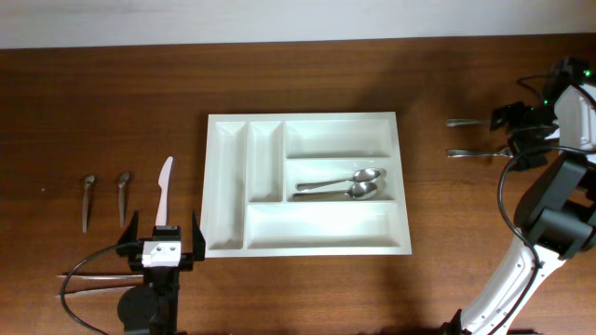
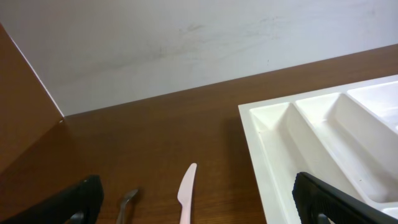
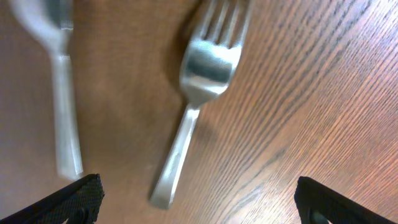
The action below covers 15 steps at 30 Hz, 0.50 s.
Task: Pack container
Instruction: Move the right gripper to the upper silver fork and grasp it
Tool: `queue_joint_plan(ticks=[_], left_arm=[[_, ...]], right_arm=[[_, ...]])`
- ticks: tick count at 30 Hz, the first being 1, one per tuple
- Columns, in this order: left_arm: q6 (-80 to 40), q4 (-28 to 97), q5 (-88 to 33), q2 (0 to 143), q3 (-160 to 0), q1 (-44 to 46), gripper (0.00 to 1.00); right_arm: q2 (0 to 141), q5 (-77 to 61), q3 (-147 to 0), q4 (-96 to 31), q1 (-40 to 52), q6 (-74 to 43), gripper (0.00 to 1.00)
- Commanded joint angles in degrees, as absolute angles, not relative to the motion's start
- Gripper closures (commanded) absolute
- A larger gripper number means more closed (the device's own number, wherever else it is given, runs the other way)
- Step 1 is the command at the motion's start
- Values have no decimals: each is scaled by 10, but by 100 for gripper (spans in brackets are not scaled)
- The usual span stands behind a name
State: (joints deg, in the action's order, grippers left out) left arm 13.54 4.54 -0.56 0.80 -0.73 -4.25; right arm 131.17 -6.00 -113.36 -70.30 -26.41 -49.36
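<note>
My right gripper's open fingers have the fork's handle running between them, clear of the second utensil. I should keep going down until the fingers are on either side of its neck.
The white five-compartment container lies at the table's middle, with two metal spoons in its middle right compartment. My left gripper is open and empty near the front edge, just in front of the handle of a pale plastic knife. In the left wrist view the knife lies between the open fingers, with the container's rim to the right. My right gripper is open over two metal forks. In the right wrist view one fork lies between the open fingers.
Two small metal utensils lie left of the knife; one shows in the left wrist view. A second utensil lies left of the fork in the right wrist view. A wall runs along the table's far edge.
</note>
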Motion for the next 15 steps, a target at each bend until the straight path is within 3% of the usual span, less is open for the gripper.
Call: queue_joint_plan(ticks=[1,15], left_arm=[[138,48,-2,4,-5,-40,1],[138,48,-2,3,-5,-40,1]], right_arm=[[1329,-37,-1134,-706,-262,-498,0],[1369,-29,-1134,-698,-261,-500,0]])
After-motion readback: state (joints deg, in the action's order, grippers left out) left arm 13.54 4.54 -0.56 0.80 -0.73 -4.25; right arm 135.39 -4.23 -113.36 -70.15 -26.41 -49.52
